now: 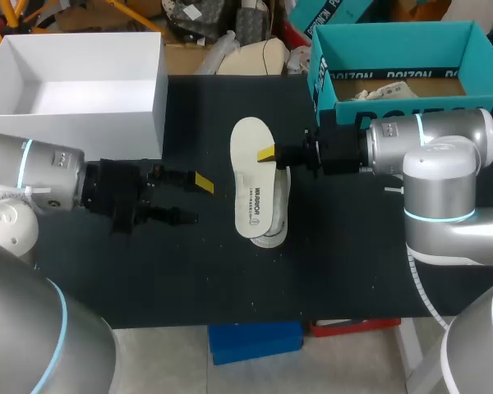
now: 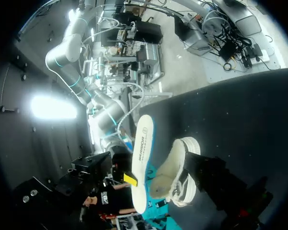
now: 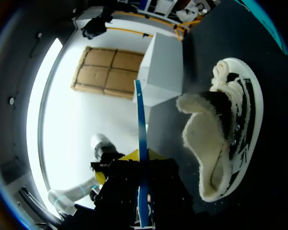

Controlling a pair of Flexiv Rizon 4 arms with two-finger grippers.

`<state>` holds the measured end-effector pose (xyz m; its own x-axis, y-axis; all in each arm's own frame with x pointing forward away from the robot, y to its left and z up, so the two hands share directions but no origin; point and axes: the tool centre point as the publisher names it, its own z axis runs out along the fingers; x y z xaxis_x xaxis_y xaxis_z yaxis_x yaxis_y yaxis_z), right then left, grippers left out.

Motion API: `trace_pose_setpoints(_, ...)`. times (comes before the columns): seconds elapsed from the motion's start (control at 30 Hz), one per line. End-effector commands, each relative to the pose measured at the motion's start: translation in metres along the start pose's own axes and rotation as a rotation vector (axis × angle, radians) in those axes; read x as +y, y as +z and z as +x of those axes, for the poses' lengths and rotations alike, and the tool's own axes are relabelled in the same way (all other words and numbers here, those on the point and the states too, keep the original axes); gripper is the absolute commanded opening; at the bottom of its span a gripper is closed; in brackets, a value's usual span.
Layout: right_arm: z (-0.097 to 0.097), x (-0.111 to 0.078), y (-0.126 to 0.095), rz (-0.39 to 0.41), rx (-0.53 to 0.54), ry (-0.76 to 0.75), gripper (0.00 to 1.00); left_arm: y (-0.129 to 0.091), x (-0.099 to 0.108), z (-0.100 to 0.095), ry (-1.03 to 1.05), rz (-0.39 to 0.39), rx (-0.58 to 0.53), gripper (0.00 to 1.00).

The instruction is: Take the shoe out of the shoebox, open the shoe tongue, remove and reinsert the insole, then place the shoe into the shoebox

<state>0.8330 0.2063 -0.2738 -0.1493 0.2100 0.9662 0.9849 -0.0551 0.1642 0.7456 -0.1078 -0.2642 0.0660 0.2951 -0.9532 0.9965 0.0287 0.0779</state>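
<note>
My gripper will carry the white insole [image 1: 251, 164] by its edge, and the insole will stay straight, because the insole's loose heel end [image 1: 254, 220] stands straight beyond my right gripper's fingers.
The white insole [image 1: 253, 176] hangs lifted over the shoe [image 1: 273, 226], and my right gripper [image 1: 269, 156] is shut on its edge near the toe end. In the right wrist view the insole [image 3: 142, 143] shows edge-on as a thin blue line between the yellow tips of the right gripper [image 3: 143, 165]. The fleece-lined shoe [image 3: 221, 143] stands upright on its sole on the black table below it. My left gripper [image 1: 191, 199] is open and empty, a short way left of the insole. The left wrist view shows the insole [image 2: 141, 163] and shoe [image 2: 175, 175] ahead. The teal shoebox [image 1: 394, 33] stands at the back right.
A white open box [image 1: 107, 107] stands at the back left, just behind my left arm. The black table [image 1: 189, 271] has free room in front of the shoe and grippers. My right arm's wrist lies along the shoebox's front wall.
</note>
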Motion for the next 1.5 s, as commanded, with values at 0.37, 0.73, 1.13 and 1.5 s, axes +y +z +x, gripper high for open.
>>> trace_pose_setpoints(0.37,0.0,0.0,0.001,-0.002,0.0,0.0,0.0,0.03,0.033,0.007,0.047,-0.099,-0.185,1.0)
trace_pose_setpoints(0.73,0.0,0.0,0.001,-0.002,0.0,0.0,0.0,0.069,0.049,-0.001,0.081,-0.089,-0.209,0.92)
trace_pose_setpoints(1.13,0.0,0.0,0.001,-0.002,0.0,0.0,0.0,0.09,0.059,0.001,0.048,-0.119,-0.319,0.49)
trace_pose_setpoints(1.5,0.0,0.0,0.001,-0.002,0.0,0.0,0.0,0.097,0.057,-0.011,0.102,-0.153,-0.326,0.42)
